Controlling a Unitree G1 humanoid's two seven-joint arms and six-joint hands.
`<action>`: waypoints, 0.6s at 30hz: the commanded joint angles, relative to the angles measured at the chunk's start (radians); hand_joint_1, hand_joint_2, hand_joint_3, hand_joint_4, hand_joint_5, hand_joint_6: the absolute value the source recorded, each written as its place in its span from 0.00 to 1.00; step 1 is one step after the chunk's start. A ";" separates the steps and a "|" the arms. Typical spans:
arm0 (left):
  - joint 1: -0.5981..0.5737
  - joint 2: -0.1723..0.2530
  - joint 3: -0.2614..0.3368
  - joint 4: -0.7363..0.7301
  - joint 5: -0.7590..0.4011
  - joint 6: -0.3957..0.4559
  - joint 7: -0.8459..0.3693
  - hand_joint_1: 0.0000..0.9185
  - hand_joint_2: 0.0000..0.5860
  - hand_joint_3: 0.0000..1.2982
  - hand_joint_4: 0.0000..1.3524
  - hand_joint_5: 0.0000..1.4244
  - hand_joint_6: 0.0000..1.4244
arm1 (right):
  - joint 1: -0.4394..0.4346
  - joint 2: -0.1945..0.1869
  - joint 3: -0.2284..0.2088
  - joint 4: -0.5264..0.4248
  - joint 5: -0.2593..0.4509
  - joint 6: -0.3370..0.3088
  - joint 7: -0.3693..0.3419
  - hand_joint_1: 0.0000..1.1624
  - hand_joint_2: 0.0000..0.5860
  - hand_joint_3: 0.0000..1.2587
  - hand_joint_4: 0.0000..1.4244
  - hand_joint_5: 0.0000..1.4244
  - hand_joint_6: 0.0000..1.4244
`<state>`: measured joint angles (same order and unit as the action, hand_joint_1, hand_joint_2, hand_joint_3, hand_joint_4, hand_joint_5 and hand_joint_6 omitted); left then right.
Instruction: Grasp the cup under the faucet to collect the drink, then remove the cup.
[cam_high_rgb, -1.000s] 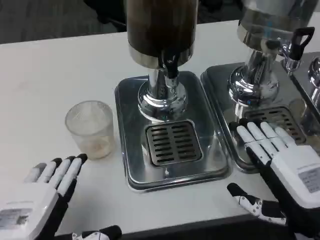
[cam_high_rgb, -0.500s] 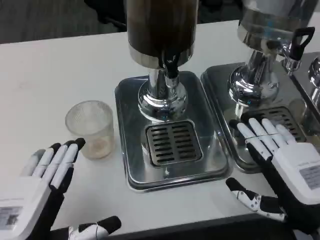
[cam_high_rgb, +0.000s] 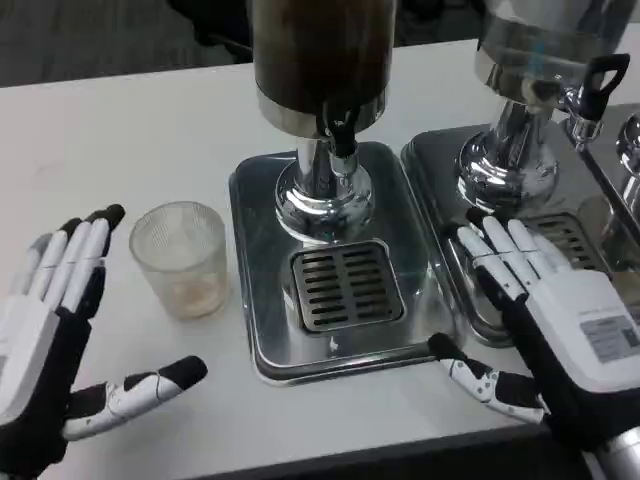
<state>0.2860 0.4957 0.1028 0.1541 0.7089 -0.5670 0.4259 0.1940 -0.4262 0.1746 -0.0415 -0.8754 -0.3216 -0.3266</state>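
Observation:
The clear ribbed cup will stand there on its own when the robot carries it over, because a tall gap shows between faucet and flat grate.
A clear ribbed plastic cup stands upright on the white table, left of the steel drip tray. It is apart from the faucet of the dark drink dispenser, whose grate is bare. My left hand is open at the cup's left, fingers raised beside it and thumb reaching under toward it, not touching. My right hand is open, fingers spread over the edge of the second tray at the right.
A second dispenser with a black-handled tap stands on its own drip tray at the right. Part of a third chrome fitting shows at the far right edge. Bare white table lies behind and left of the cup.
My left hand has swung left, fingers now standing beside the cup and thumb spread out. My right hand has edged forward and slightly left. The cup has not moved.

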 joint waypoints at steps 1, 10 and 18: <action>-0.078 0.018 -0.007 0.136 -0.040 -0.047 0.050 0.00 0.01 0.00 0.00 0.00 0.00 | -0.009 0.024 0.014 0.000 0.006 0.012 -0.023 0.47 0.63 0.08 0.00 0.00 0.05; -0.313 0.026 -0.029 0.479 -0.133 -0.164 0.115 0.09 0.01 0.00 0.00 0.03 0.06 | -0.021 0.058 0.028 0.014 0.007 0.014 -0.055 0.46 0.64 0.09 0.03 0.00 0.06; -0.457 0.050 -0.098 0.693 -0.163 -0.198 0.075 0.13 0.00 0.00 0.00 0.06 0.09 | -0.035 0.070 0.044 0.022 0.008 0.008 -0.077 0.47 0.65 0.10 0.03 0.00 0.07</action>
<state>-0.1420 0.5321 0.0261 0.7983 0.5564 -0.7491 0.5138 0.1687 -0.3606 0.2106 -0.0323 -0.8752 -0.3113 -0.3828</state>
